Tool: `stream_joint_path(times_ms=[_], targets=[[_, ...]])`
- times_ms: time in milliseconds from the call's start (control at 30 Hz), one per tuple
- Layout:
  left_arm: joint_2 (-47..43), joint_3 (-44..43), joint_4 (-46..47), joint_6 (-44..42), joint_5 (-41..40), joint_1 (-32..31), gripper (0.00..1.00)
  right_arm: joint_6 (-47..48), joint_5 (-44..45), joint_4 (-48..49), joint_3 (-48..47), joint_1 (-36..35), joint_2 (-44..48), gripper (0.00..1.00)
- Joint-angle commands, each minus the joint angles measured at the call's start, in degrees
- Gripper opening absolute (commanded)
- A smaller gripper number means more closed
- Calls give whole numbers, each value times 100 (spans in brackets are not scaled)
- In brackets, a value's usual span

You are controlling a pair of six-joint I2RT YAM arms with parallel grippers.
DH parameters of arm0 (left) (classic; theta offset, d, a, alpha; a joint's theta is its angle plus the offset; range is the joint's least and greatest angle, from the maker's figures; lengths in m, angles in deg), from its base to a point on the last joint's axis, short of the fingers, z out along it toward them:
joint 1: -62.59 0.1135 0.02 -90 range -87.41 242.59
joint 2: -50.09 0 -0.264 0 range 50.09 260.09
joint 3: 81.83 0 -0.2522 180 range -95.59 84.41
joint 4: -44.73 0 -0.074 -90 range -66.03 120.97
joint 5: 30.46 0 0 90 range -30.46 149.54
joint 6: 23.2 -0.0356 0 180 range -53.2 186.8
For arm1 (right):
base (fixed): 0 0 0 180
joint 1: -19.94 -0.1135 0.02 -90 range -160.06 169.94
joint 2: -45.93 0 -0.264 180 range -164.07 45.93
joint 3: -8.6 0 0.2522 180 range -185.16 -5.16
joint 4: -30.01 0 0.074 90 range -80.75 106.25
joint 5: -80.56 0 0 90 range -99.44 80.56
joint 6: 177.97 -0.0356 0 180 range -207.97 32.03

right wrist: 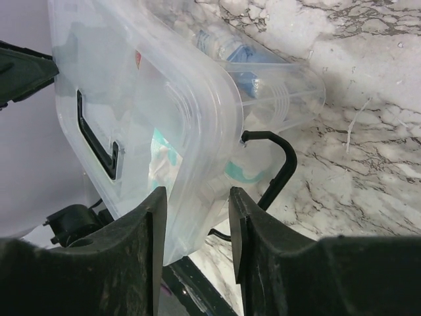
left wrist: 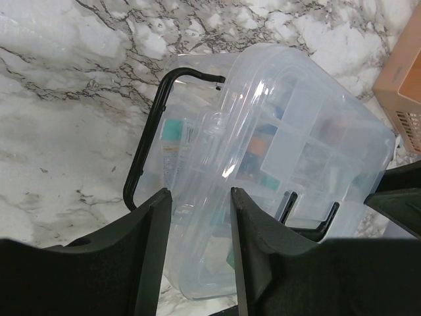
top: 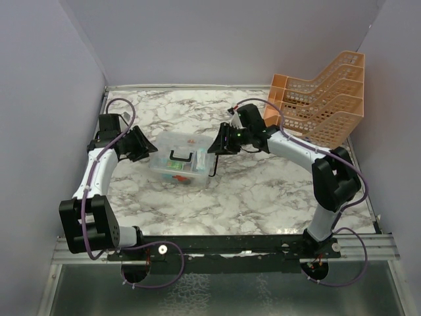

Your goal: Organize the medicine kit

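The black U-shaped latch (top: 215, 166) is hanging open next to the robot's right gripper, so the left gripper should keep the lid's middle (top: 181, 152) steady while the right gripper works that latch.
The medicine kit (top: 172, 141) is a clear lidded box in the middle of the marble table, with bottles and sachets showing through it. A black U-shaped latch (top: 214, 166) hangs down at its right end. My left gripper (top: 146, 147) is at the kit's left end. In the left wrist view the gripper (left wrist: 200, 194) has its jaws closed on the clear rim of the kit (left wrist: 296, 118), and the plastic fills the gap. My right gripper (top: 216, 143) is at the right end. The right wrist view shows the gripper (right wrist: 197, 194) pinching the lid's edge (right wrist: 131, 85), beside the latch (right wrist: 279, 164).
An orange mesh tiered rack (top: 322, 99) stands at the back right, close behind the right arm. Grey walls close in the table on the left, back and right. A metal rail (top: 230, 243) carrying both arm bases runs along the near edge.
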Motion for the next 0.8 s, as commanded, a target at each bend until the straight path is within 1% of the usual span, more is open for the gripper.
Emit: stream_joint_path(times_ms=[0, 267, 367, 467, 567, 633, 700, 767], targets=[[-96, 541, -233, 254, 453, -68, 37, 140, 283, 228, 333, 90, -74, 36], [-429, 962, -4, 674, 1080, -197, 37, 386, 363, 210, 548, 351, 52, 33], [-557, 1050, 93, 863, 1197, -285, 37, 511, 347, 201, 523, 510, 105, 32], [-624, 1037, 109, 885, 847, -320, 37, 607, 304, 186, 481, 567, 150, 32], [-599, 909, 95, 690, 287, -320, 43, 521, 175, 226, 567, 598, 243, 32], [-528, 731, 14, 497, 68, -320, 46, 362, 105, 405, 707, 631, 404, 33], [-458, 513, -40, 323, -6, -320, 51, 219, 95, 529, 805, 679, 566, 37], [-377, 265, -66, 179, -37, -320, 56, 105, 128, 633, 867, 735, 703, 46]])
